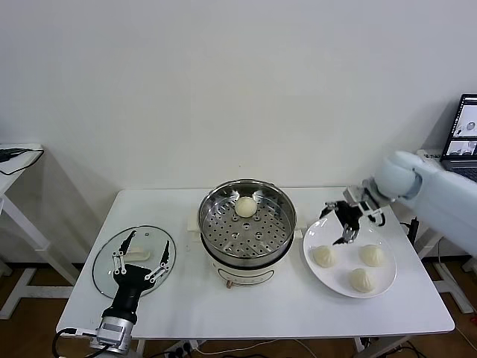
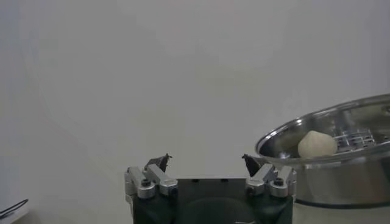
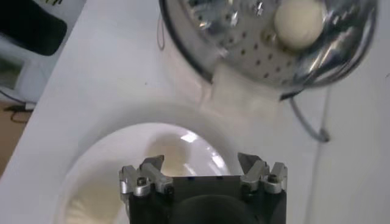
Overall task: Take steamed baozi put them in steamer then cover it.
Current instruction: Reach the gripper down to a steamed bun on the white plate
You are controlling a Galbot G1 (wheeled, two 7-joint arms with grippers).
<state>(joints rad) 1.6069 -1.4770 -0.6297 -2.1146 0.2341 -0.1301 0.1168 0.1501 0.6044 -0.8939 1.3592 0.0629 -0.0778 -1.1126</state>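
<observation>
My right gripper is lowering its open fingers and should keep going down until they are on both sides of the baozi [image 1: 323, 256] nearest the steamer, because that baozi lies clear of its neighbours on the plate.
The steel steamer [image 1: 247, 224] stands mid-table with one baozi [image 1: 245, 206] on its perforated tray; both show in the right wrist view [image 3: 298, 21] and the left wrist view [image 2: 317, 145]. Three baozi [image 1: 324, 256] [image 1: 371, 255] [image 1: 362, 280] lie on a white plate [image 1: 350, 257]. My right gripper [image 1: 342, 222] is open and empty, above the plate's far left edge. The glass cover [image 1: 134, 259] lies flat at the table's left. My left gripper [image 1: 139, 262] is open and empty over the cover.
A laptop [image 1: 463, 138] stands at the far right beyond the table. A second white table [image 1: 15, 160] with a cable is at the far left. The steamer's cord [image 3: 308, 122] trails on the table beside its base.
</observation>
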